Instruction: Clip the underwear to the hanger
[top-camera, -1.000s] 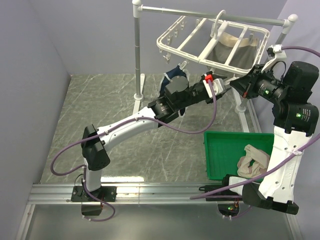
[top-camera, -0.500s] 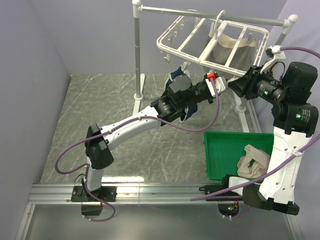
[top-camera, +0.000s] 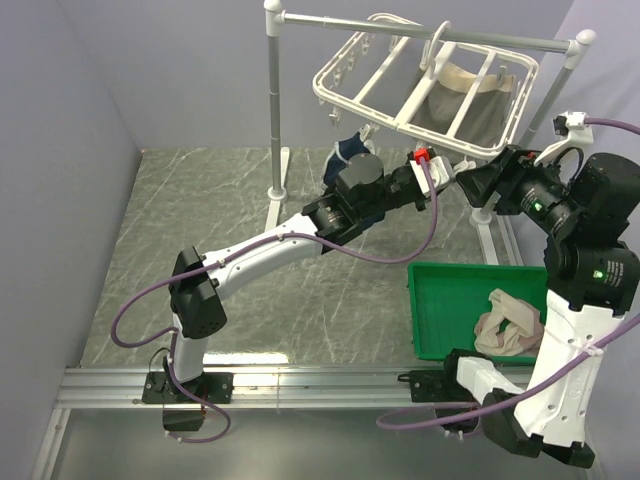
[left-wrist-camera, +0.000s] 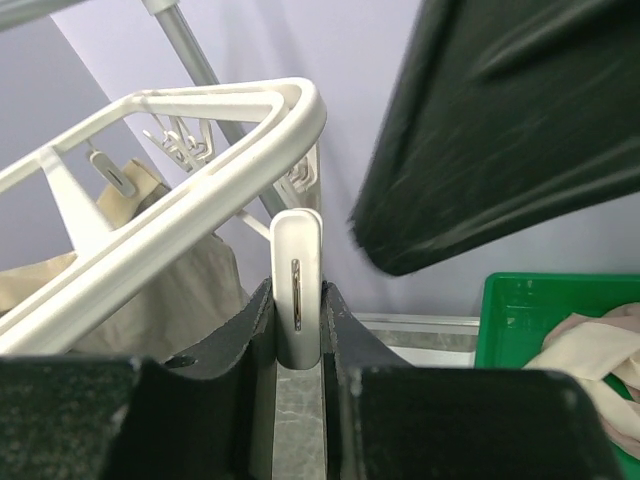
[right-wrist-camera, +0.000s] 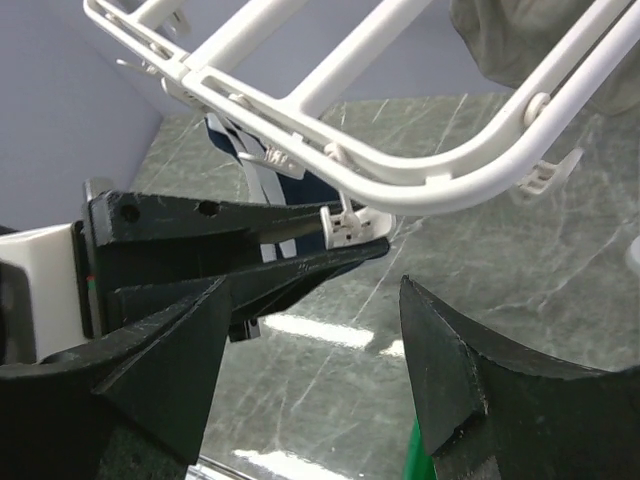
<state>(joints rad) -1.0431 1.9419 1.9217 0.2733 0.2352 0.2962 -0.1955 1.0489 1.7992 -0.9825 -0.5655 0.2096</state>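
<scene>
The robot's left gripper is pinching the white clip while the underwear's loose end hangs down, so next the right gripper takes the clip (right-wrist-camera: 351, 227) before the left gripper gets the underwear.
The white hanger (top-camera: 420, 75) hangs tilted from the stand's crossbar. The navy underwear (top-camera: 346, 153) dangles from a clip on its near left edge, partly behind my left wrist; it also shows as the underwear (right-wrist-camera: 268, 172) in the right wrist view. My left gripper (top-camera: 448, 170) reaches under the hanger's near right edge. Up close, the left gripper (left-wrist-camera: 298, 322) is shut on a white clip (left-wrist-camera: 298, 250) of the hanger (left-wrist-camera: 180, 215). My right gripper (top-camera: 472, 186) faces it, a little apart. The right gripper (right-wrist-camera: 310, 350) is open with nothing between its fingers.
A white pole stand (top-camera: 274, 100) carries the hanger. An olive-grey garment with a beige band (top-camera: 465, 105) hangs in the frame. A green tray (top-camera: 450, 300) at the near right holds a beige cloth (top-camera: 510, 322). Purple walls close the left and back.
My right gripper has opened and stayed close beside the left one. My left gripper has closed on the clip and stayed by the hanger's edge.
</scene>
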